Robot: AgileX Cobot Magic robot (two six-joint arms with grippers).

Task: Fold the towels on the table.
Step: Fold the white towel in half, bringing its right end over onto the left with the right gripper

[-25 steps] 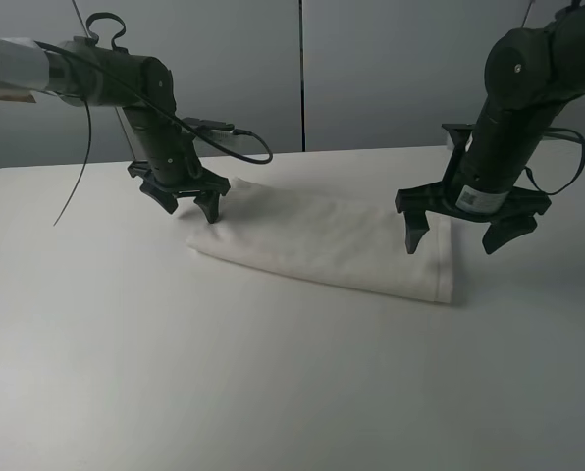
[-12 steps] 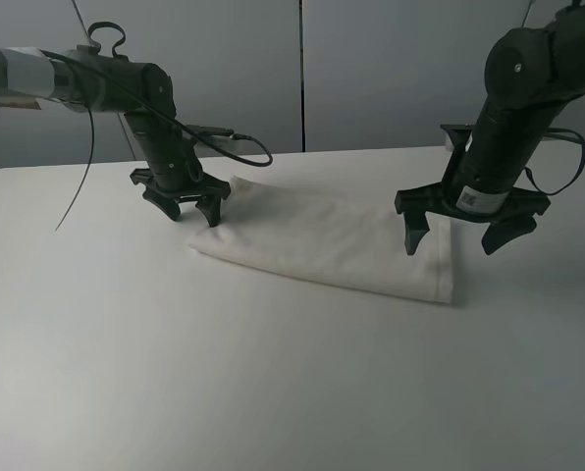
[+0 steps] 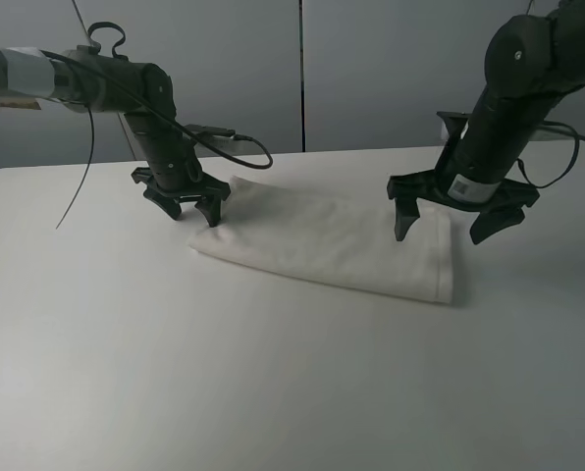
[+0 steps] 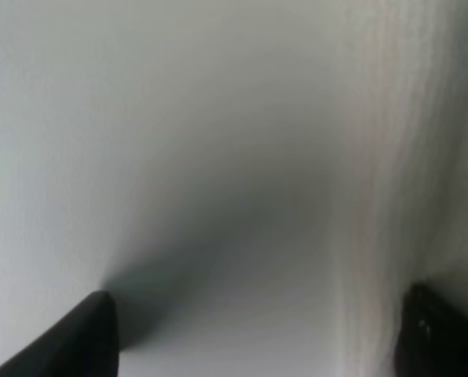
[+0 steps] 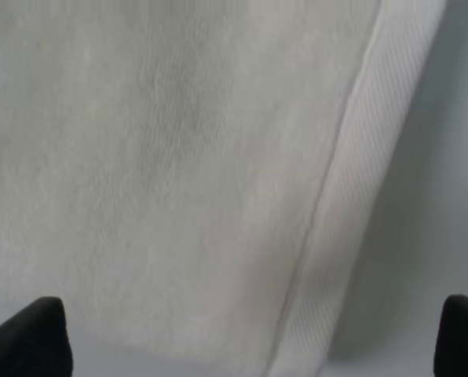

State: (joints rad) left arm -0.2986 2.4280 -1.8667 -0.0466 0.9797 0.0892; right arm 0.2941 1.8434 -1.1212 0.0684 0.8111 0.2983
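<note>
Next, I move my right gripper back, lower it and pinch the middle of the banded end (image 3: 441,253) for folding, because it is still hanging open above the table near the towel's front corner (image 3: 443,294).
A folded white towel (image 3: 327,238) lies as a long strip across the middle of the white table (image 3: 224,373). My left gripper (image 3: 186,208) hovers open just above the towel's left end, one fingertip over the cloth, the other over bare table. In the left wrist view the towel's edge (image 4: 407,157) runs beside the bare table (image 4: 140,118). My right gripper (image 3: 445,225) hangs open, spread wide above the towel's right end and holding nothing. The right wrist view looks down on the towel (image 5: 179,157) and its woven band (image 5: 352,220).
A grey panelled wall (image 3: 371,69) stands behind the table. A black cable (image 3: 234,142) loops from the left arm over the table's back edge. Bare tabletop stretches in front of the towel.
The right gripper has risen slightly and shifted a little to the left above the towel's right end. The left gripper has moved down a touch and stayed open.
</note>
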